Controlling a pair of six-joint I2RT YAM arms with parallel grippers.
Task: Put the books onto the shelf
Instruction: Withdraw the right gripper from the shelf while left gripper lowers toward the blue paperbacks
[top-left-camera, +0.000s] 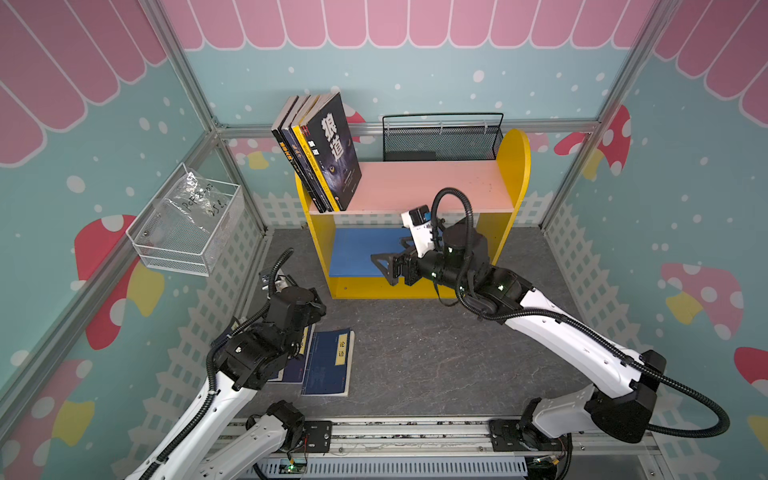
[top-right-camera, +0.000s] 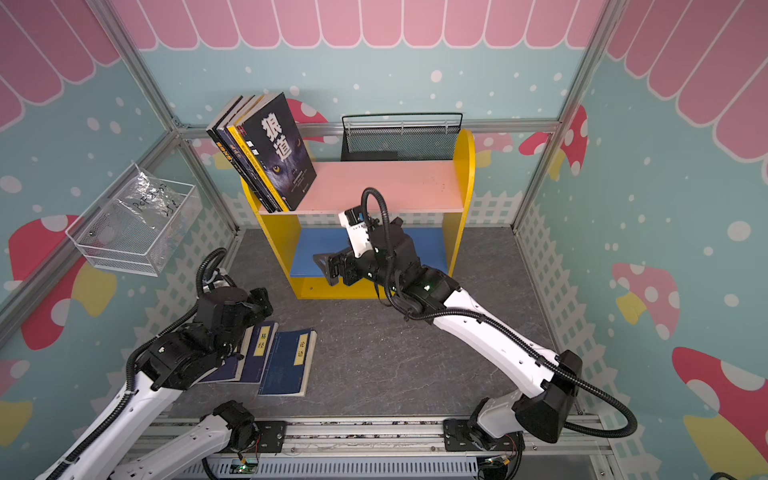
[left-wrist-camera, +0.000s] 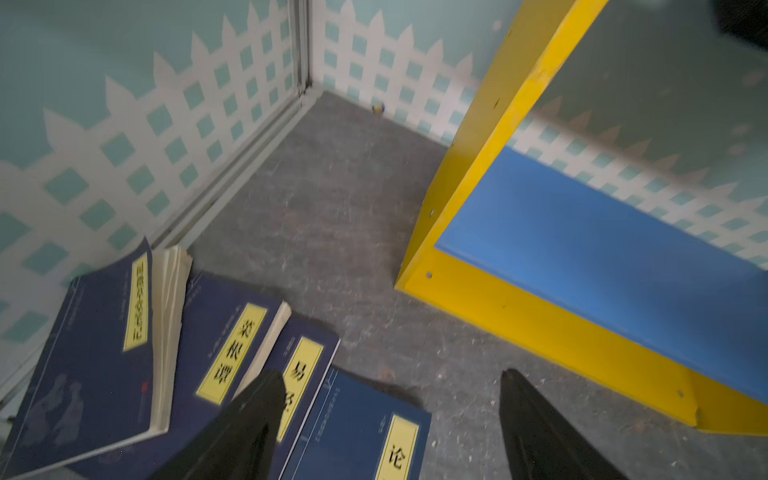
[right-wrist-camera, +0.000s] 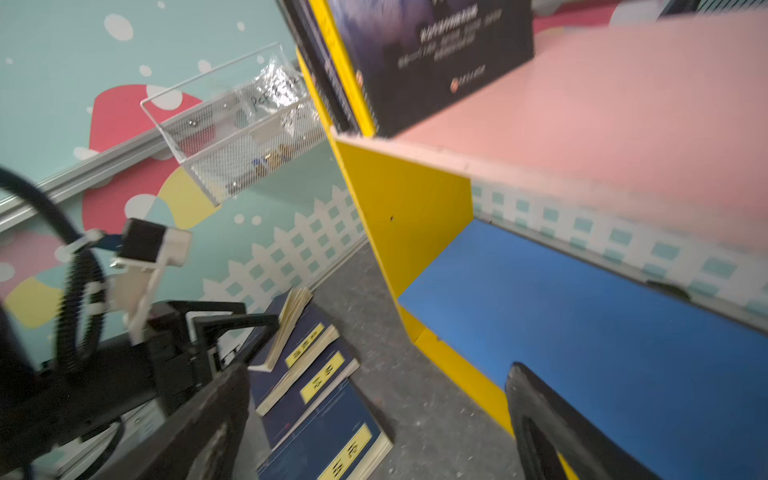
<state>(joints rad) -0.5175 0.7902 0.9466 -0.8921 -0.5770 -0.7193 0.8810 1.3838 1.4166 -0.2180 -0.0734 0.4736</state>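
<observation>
The outermost navy book's page edge (top-left-camera: 351, 353) faces open grey floor (top-left-camera: 377, 360). My right gripper should keep going down toward that edge until its fingers are on both sides of it, then close.
The shelf (top-left-camera: 436, 187) (top-right-camera: 395, 187) has yellow sides, a pink upper board and a blue lower board (left-wrist-camera: 602, 249) (right-wrist-camera: 582, 324). Several books (top-left-camera: 332, 153) (top-right-camera: 278, 153) stand on the pink board, leaning left against the yellow side. Several navy books with yellow labels (top-left-camera: 328, 365) (top-right-camera: 286, 365) (left-wrist-camera: 224, 353) (right-wrist-camera: 316, 390) lie overlapping on the grey floor, left of the shelf. My left gripper (left-wrist-camera: 388, 374) hangs open over their right edge, holding nothing. My right gripper (top-left-camera: 384, 268) (top-right-camera: 328, 266) (right-wrist-camera: 380, 365) is open and empty in front of the blue board.
A white wire basket (top-left-camera: 187, 224) holding a plastic bag hangs on the left wall. A black mesh basket (top-left-camera: 440, 141) sits behind the shelf's top. Booth walls close in on three sides. The arms' metal rail (top-left-camera: 415, 432) runs along the front.
</observation>
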